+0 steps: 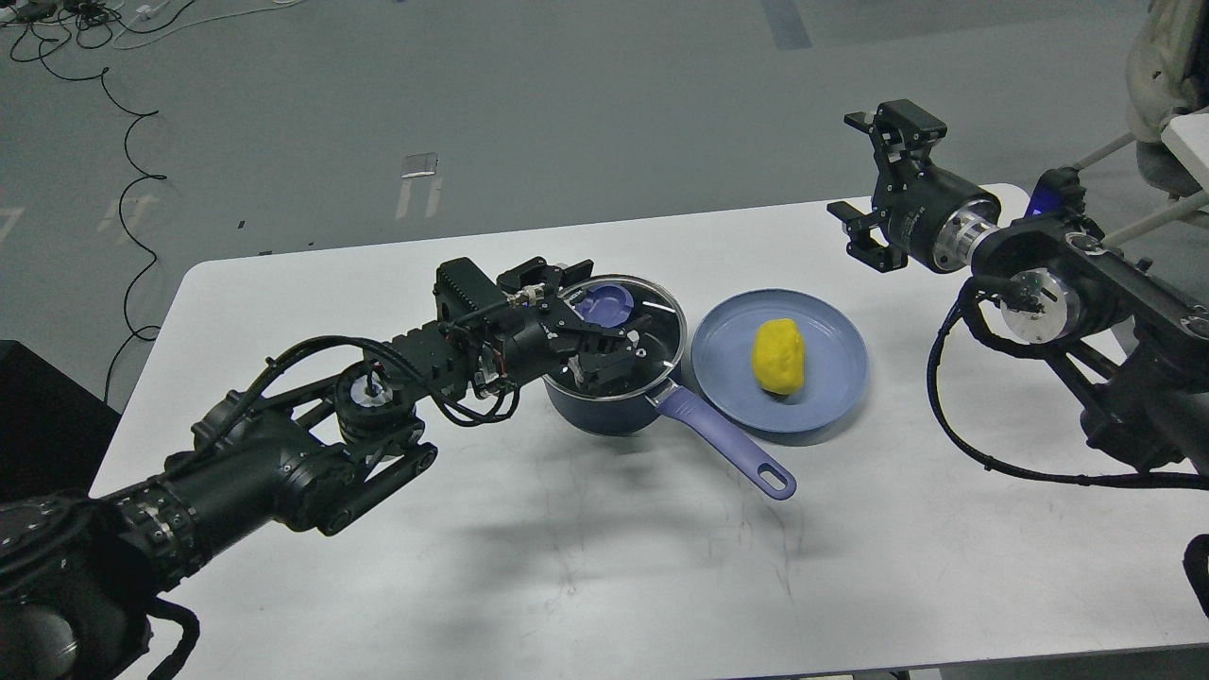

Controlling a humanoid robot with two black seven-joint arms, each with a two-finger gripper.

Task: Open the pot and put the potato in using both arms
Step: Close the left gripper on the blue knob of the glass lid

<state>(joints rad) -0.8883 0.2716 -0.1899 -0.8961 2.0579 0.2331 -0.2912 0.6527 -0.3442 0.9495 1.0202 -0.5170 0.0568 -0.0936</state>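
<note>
The glass lid (657,332) shows only a dark interior through it, so the robot should expect the navy pot (604,414) to be empty when it lifts the lid off.
The navy pot (593,408) stands mid-table with its glass lid (661,332) on and its lavender handle (727,444) pointing to the front right. My left gripper (587,316) is open low over the lid, one finger on each side of the purple knob (605,304); I cannot tell if they touch it. The yellow potato (777,355) lies on a flat blue plate (831,397) just right of the pot. My right gripper (880,189) is open and empty, held in the air above the table's far right, well apart from the potato.
The white table (604,567) has bare surface in front of the pot and plate. Its far edge runs just behind the pot. Cables (123,142) lie on the grey floor beyond, and a white chair frame (1171,132) stands at the far right.
</note>
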